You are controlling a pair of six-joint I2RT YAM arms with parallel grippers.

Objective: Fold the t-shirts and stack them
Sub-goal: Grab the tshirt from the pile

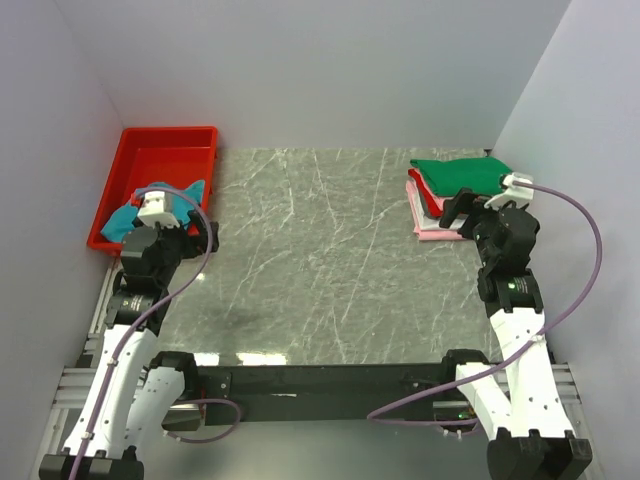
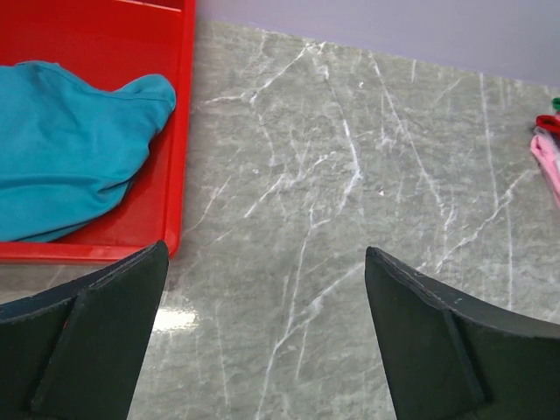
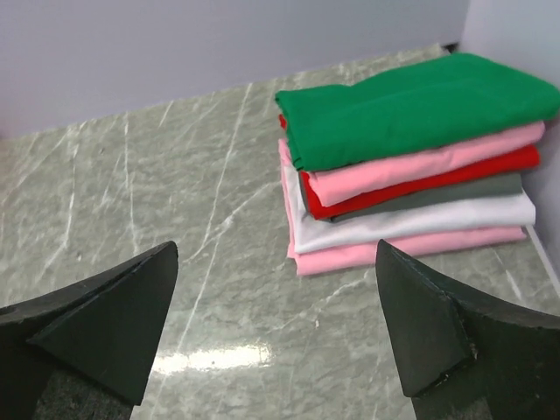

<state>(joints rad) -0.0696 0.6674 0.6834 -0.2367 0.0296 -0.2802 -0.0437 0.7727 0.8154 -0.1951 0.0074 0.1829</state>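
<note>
I carry on moving my open left gripper into the red tray and close it on cloth next, because the teal t-shirt (image 1: 118, 222) is alone in the tray and there is still only grey marble (image 1: 310, 250) between my fingers.
A crumpled teal t-shirt (image 1: 120, 222) lies in the red tray (image 1: 170, 140) at the far left; it also shows in the left wrist view (image 2: 61, 149). A stack of several folded t-shirts (image 1: 436, 210), green one (image 1: 462, 172) on top, sits at the far right. In the right wrist view the green shirt (image 3: 411, 105) tops pink, red, grey, white and pink layers (image 3: 411, 223). My left gripper (image 1: 203, 235) is open and empty above the table, just right of the tray (image 2: 175, 131). My right gripper (image 1: 456, 210) is open and empty just in front of the stack.
The grey marble tabletop (image 1: 320, 260) spans between tray and stack. White walls enclose the back and both sides. The stack sits close to the right wall. The black rail carrying both arm bases (image 1: 320, 380) runs along the near edge.
</note>
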